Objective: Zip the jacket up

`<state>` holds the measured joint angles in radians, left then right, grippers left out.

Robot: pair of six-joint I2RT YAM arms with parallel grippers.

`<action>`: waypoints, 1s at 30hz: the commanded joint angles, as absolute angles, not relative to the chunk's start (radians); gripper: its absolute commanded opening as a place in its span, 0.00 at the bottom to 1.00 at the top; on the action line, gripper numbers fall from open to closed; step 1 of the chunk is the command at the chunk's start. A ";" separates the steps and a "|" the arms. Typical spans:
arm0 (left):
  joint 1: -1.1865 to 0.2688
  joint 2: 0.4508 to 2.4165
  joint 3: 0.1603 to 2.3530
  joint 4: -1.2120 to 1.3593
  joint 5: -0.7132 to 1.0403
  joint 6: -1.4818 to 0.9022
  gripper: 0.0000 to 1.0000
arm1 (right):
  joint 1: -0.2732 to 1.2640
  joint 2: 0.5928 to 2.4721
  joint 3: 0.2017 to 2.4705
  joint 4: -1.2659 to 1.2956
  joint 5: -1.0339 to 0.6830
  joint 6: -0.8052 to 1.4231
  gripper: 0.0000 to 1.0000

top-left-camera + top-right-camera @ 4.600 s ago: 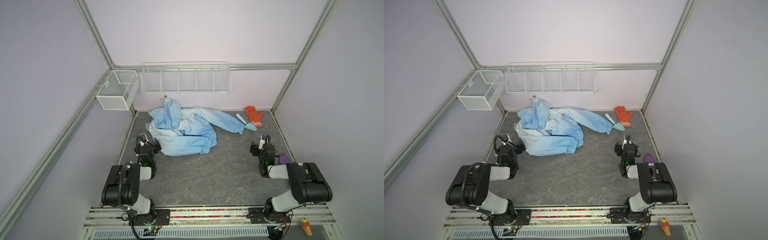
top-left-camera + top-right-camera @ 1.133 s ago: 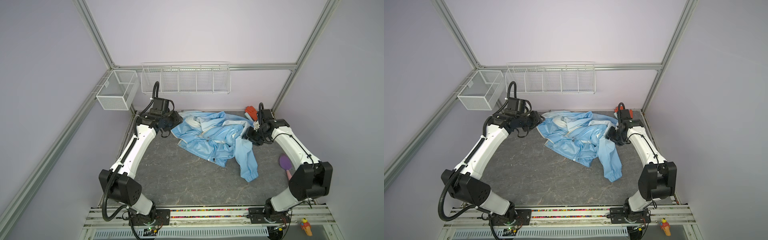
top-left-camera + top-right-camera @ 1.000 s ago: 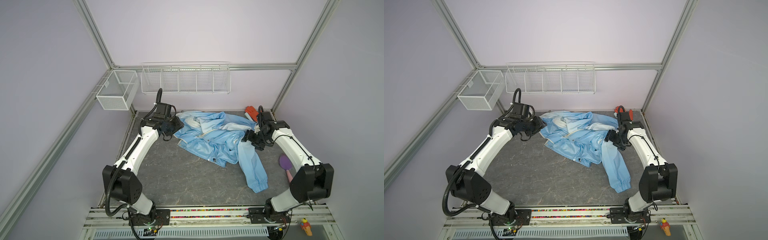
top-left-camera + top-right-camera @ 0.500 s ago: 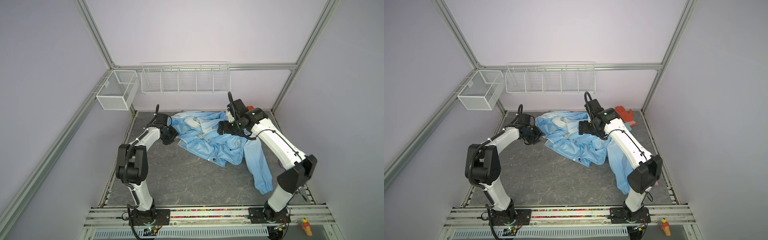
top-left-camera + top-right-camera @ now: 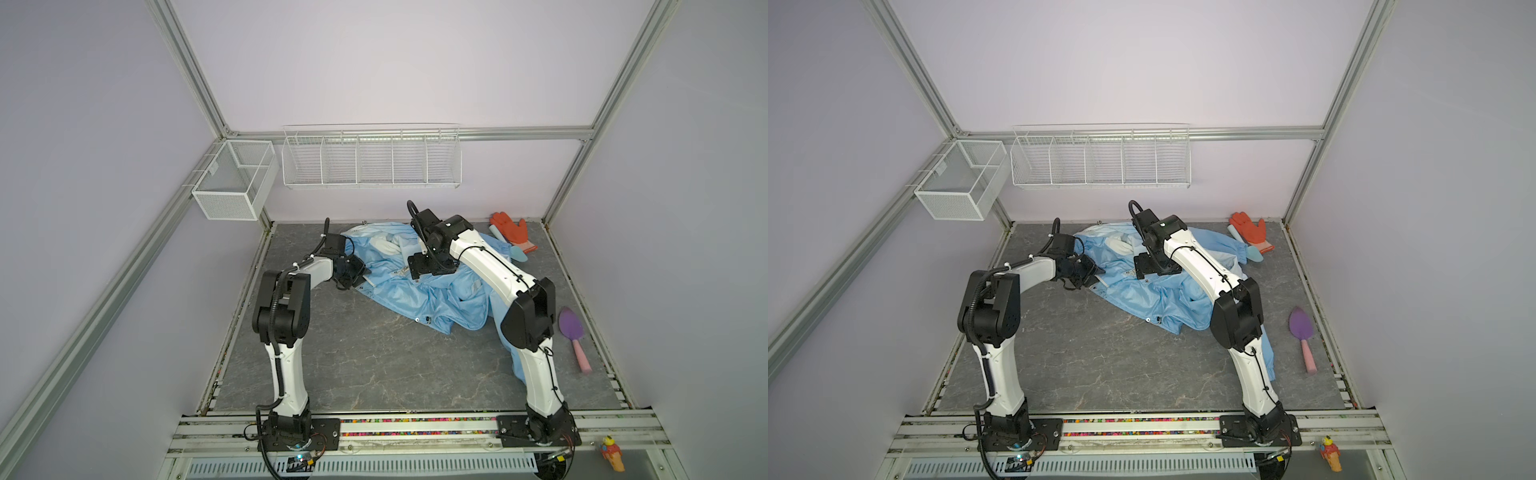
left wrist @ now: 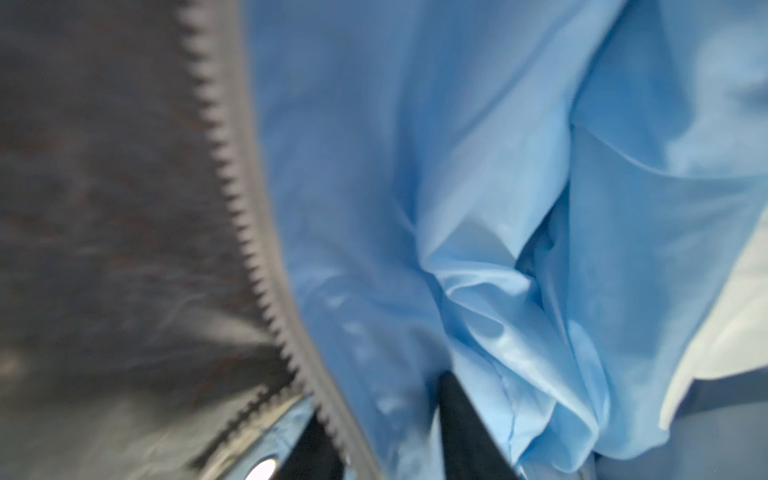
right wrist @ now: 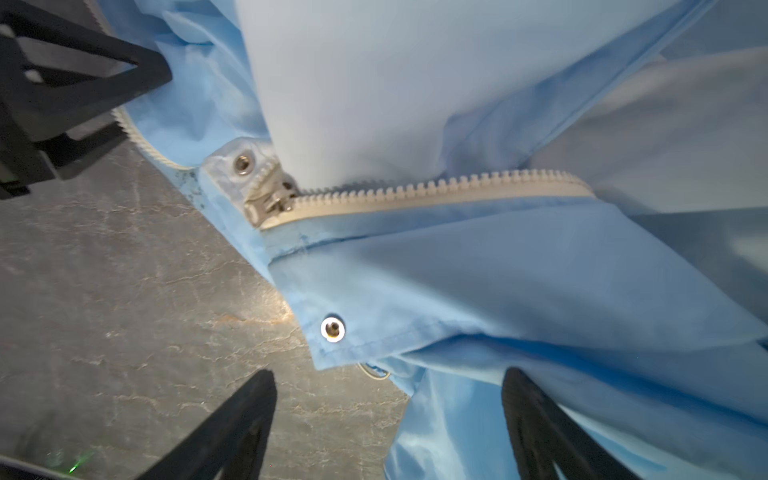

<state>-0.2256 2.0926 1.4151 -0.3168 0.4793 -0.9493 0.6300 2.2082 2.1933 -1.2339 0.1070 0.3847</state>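
Observation:
Next, I grab the hem corner by its snap [image 7: 333,328] with my right gripper and pull it straight, because the hem corner with the zipper slider [image 7: 273,203] lies folded on the jacket's middle.
The light-blue jacket [image 5: 415,295] lies crumpled and open on the grey table, seen in both top views [image 5: 1142,295]. My left gripper [image 5: 353,276] sits low at its left edge. In the left wrist view the left gripper [image 6: 386,411] is closing on the jacket's fabric [image 6: 415,208] beside a row of zipper teeth [image 6: 249,249]. My right gripper [image 5: 428,270] hovers open over the jacket's middle. The right wrist view shows the right gripper [image 7: 386,415] above the hem corner, with the metal zipper slider [image 7: 270,199] and white teeth [image 7: 436,189] just beyond, untouched.
An orange glove [image 5: 509,228] and a teal tool [image 5: 517,251] lie at the back right. A purple scoop with a pink handle [image 5: 571,328] rests near the right edge. Two white wire baskets [image 5: 370,160] [image 5: 232,183] hang on the back and left walls.
The left gripper's jaws are closing on the jacket's left edge. The right arm has come higher and nearer over the jacket's middle, jaws still wide.

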 commanded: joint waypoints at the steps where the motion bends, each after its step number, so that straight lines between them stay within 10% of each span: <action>1: -0.235 2.098 1.490 -0.302 0.516 -0.921 0.03 | 0.629 2.271 2.257 -1.280 0.157 0.359 0.97; 7: -0.230 1.977 1.629 -0.539 0.448 -0.794 0.00 | 0.600 2.281 2.326 -1.280 0.148 0.370 0.32; 11: -0.208 1.910 1.781 -0.752 0.394 -0.705 0.00 | 0.584 2.221 2.326 -1.265 0.107 0.370 0.10; 27: -0.198 1.913 2.236 -1.251 0.236 -0.517 0.00 | 0.583 1.907 2.013 -1.121 -0.149 0.260 0.07; 30: -0.198 1.927 2.151 -1.230 0.183 -0.522 0.21 | 0.592 1.838 1.847 -1.072 -0.181 0.241 0.07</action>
<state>-0.2008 1.8900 2.2120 -1.1572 0.2577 -0.5522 0.5774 1.8782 1.9728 -1.1282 -0.1040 0.2920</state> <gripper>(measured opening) 0.150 0.074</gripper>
